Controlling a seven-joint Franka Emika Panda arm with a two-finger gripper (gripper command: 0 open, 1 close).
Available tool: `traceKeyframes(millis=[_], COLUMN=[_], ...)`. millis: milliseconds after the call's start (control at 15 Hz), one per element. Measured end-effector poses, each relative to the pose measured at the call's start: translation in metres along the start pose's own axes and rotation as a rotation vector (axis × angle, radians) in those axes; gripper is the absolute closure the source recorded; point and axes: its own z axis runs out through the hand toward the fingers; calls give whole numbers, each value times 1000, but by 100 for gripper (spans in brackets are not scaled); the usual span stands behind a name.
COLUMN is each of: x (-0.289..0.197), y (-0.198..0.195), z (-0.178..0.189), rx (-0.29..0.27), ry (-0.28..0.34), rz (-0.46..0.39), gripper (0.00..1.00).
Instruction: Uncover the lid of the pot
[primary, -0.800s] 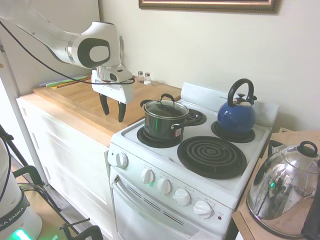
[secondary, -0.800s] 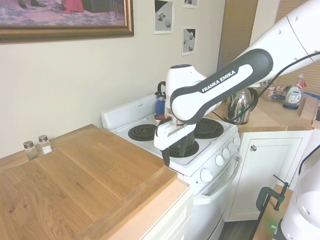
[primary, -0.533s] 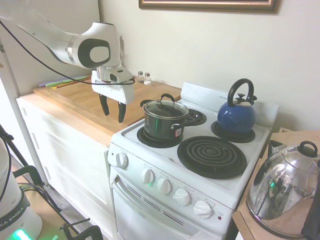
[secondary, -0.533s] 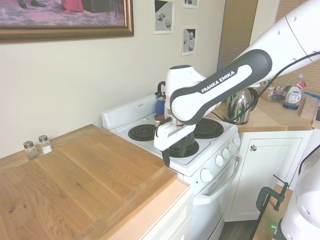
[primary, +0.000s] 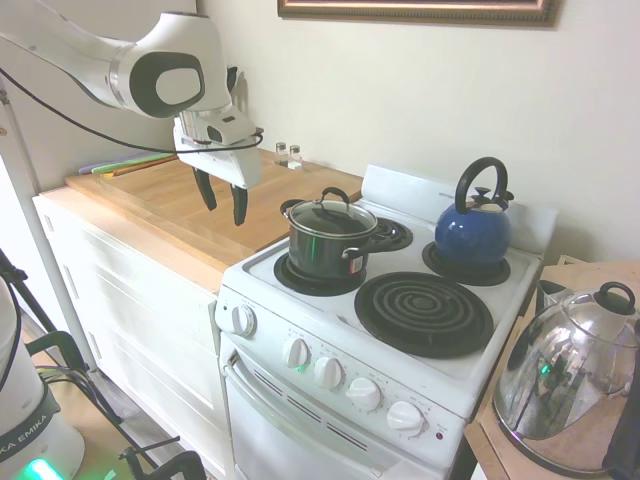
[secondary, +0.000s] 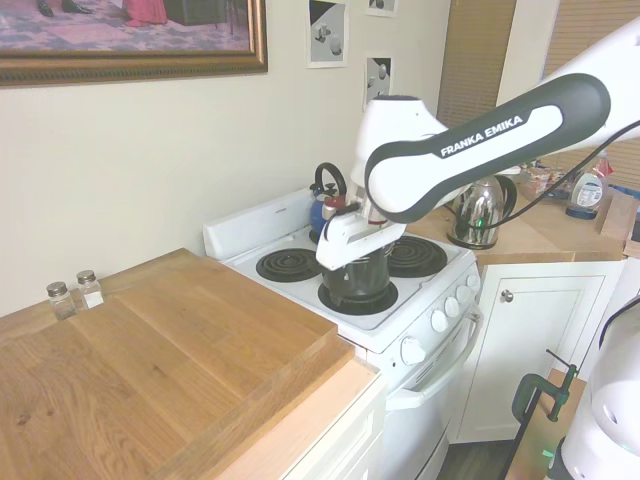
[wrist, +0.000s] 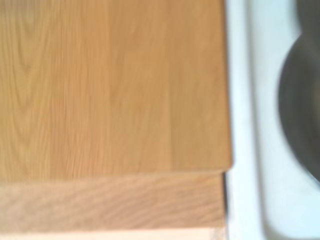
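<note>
The glass lid (primary: 326, 220) will come off and hang almost level when I lift it, because the black arched handle (primary: 337, 193) runs across the lid's middle.
The dark pot (primary: 322, 248) stands on the stove's front left burner, and its glass lid (primary: 332, 217) with the black arched handle rests on it. My gripper (primary: 224, 205) hangs open and empty above the wooden counter (primary: 160, 200), left of the pot and apart from it. In the second exterior view the pot (secondary: 360, 283) shows just below the white hand, which covers most of the lid. The wrist view holds only the blurred counter (wrist: 110, 90), the white stove edge (wrist: 245, 150) and a dark burner (wrist: 302, 105).
A blue kettle (primary: 472, 228) sits on the back right burner. The large front burner (primary: 424, 312) is bare. A shiny steel kettle (primary: 570, 380) stands on the side counter at the right. Two small shakers (primary: 287, 155) stand by the wall.
The gripper has risen a little over the counter. It stays open and empty. Pot and lid have not moved.
</note>
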Motion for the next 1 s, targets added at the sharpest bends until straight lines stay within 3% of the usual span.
traceKeyframes(millis=[267,400,733,1000], x=[14,32,109,153], y=[8,6,4,-26], z=[-45,-66,-86,-67], rx=[71,80,20,-48], ry=[66,77,94,74], rz=[93,151,384,479], gripper=[0,0,0,0])
